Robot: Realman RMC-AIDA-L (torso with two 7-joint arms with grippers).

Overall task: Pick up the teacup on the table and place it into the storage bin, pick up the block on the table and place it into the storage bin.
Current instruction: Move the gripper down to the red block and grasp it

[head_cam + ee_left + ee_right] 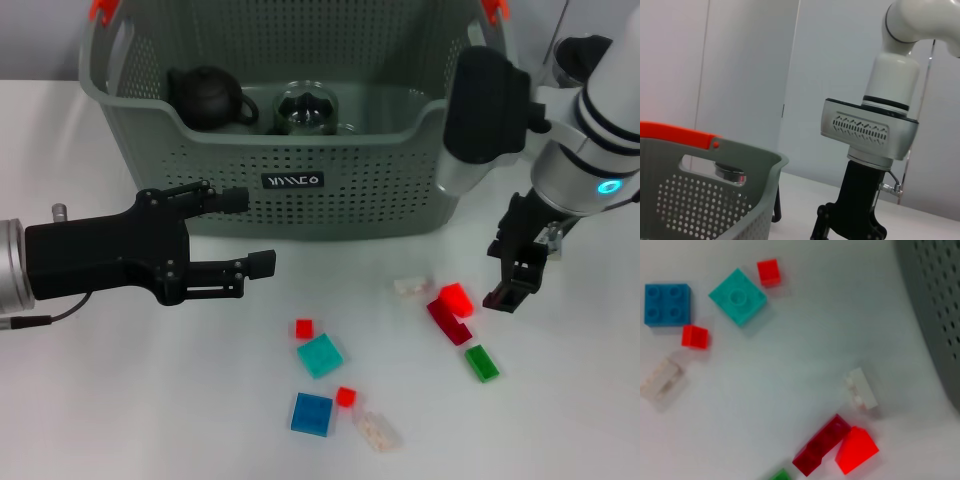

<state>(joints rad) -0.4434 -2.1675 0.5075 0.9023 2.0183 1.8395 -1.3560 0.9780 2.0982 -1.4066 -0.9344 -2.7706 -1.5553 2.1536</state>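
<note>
I go on moving my open right gripper toward the bright red block's free side (468, 300) until the fingers close around it (456, 299), because the way there is clear.
The grey-green storage bin (300, 190) stands at the back of the table. A glass teacup (307, 108) sits inside it beside a black teapot (205, 97). Several blocks lie on the table in front. My right gripper (498, 274) hangs open just right of a bright red block (456, 298) and holds nothing. That red block (856, 450) leans against a dark red block (821, 445), with a white block (861, 388) close by. My left gripper (250, 232) is open and empty in front of the bin's left half.
Also on the table are a green block (482, 363), a teal block (320, 355), a blue block (312, 413), two small red cubes (304, 328) and a second white block (377, 431). The left wrist view shows the bin's rim (740, 150) and the right arm (875, 135).
</note>
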